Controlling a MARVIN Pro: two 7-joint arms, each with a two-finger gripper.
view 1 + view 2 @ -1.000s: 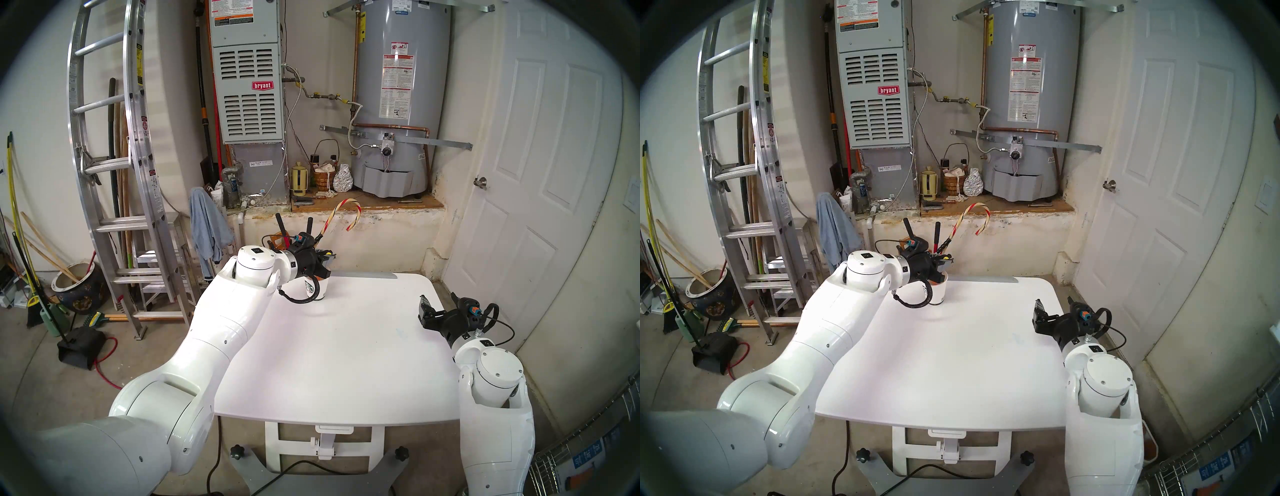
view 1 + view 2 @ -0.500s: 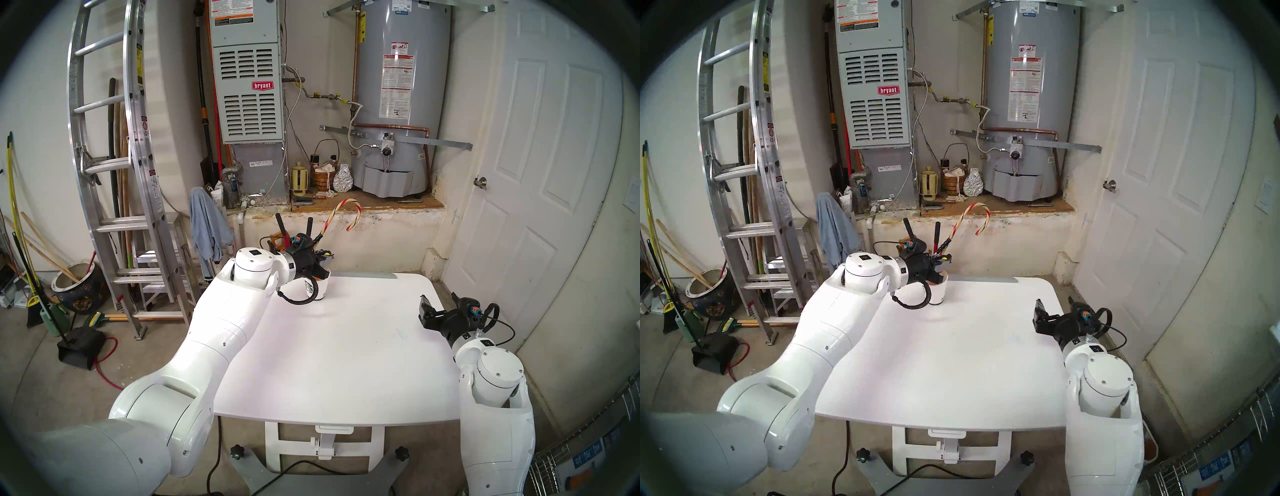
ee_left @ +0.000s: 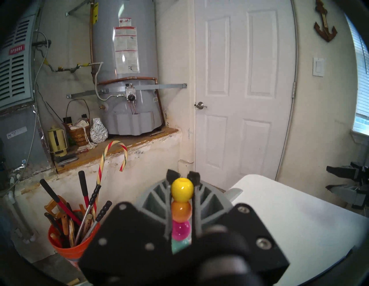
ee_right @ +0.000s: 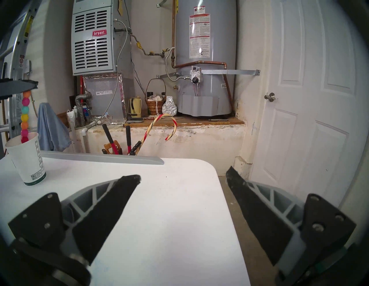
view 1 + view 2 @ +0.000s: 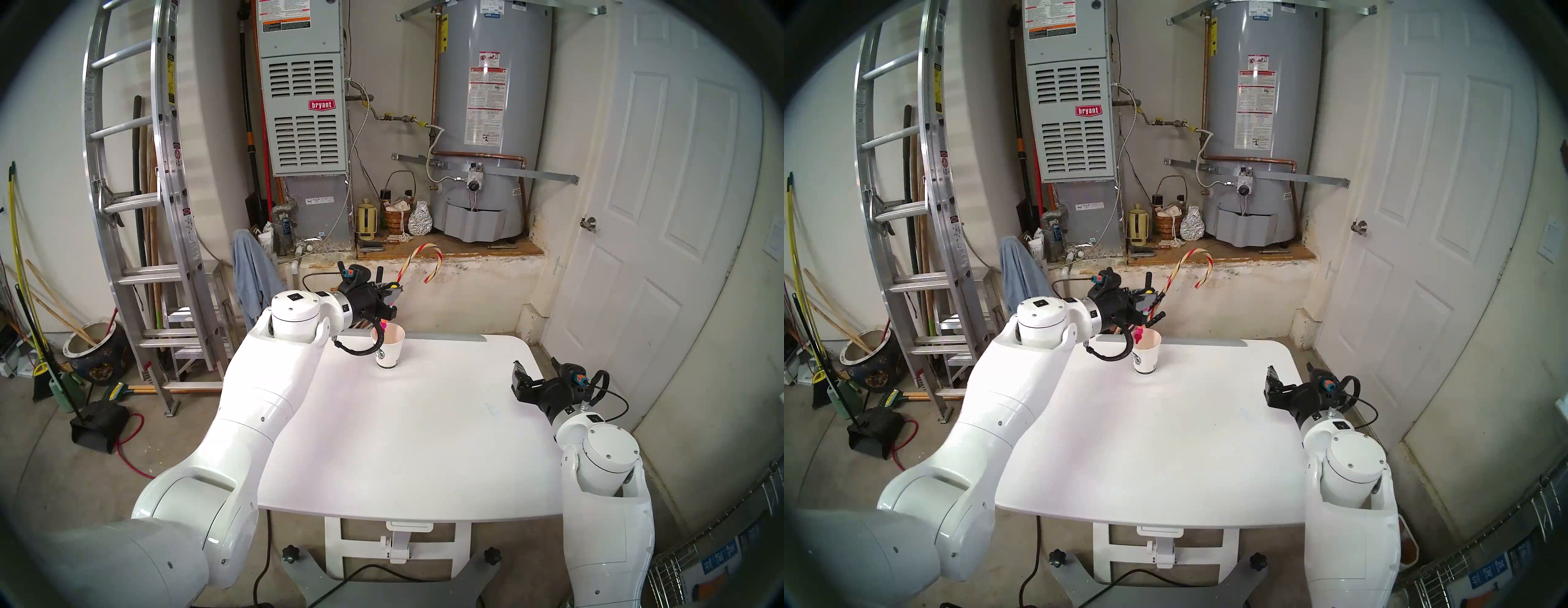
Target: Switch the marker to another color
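The marker's lower part will come off together with the teal ball on top when I pull, because narrow joints show between the marker's stacked balls.
The marker is a stick of stacked balls, yellow on top, then orange, pink and teal. My left gripper is shut on its upper part. In the right wrist view the marker hangs upright from that gripper, its red lower end still just inside the rim of the white paper cup. The cup stands at the table's far left, below the left gripper. My right gripper hovers open and empty over the table's right edge, fingers spread wide.
The white table carries only the cup. Behind its far edge an orange bucket holds tools and a striped candy cane. A ladder is at the left and a door at the right.
My left gripper has risen and drawn back from down over the cup, pulling the marker up with it. The cup's mouth now shows. The right arm has not moved.
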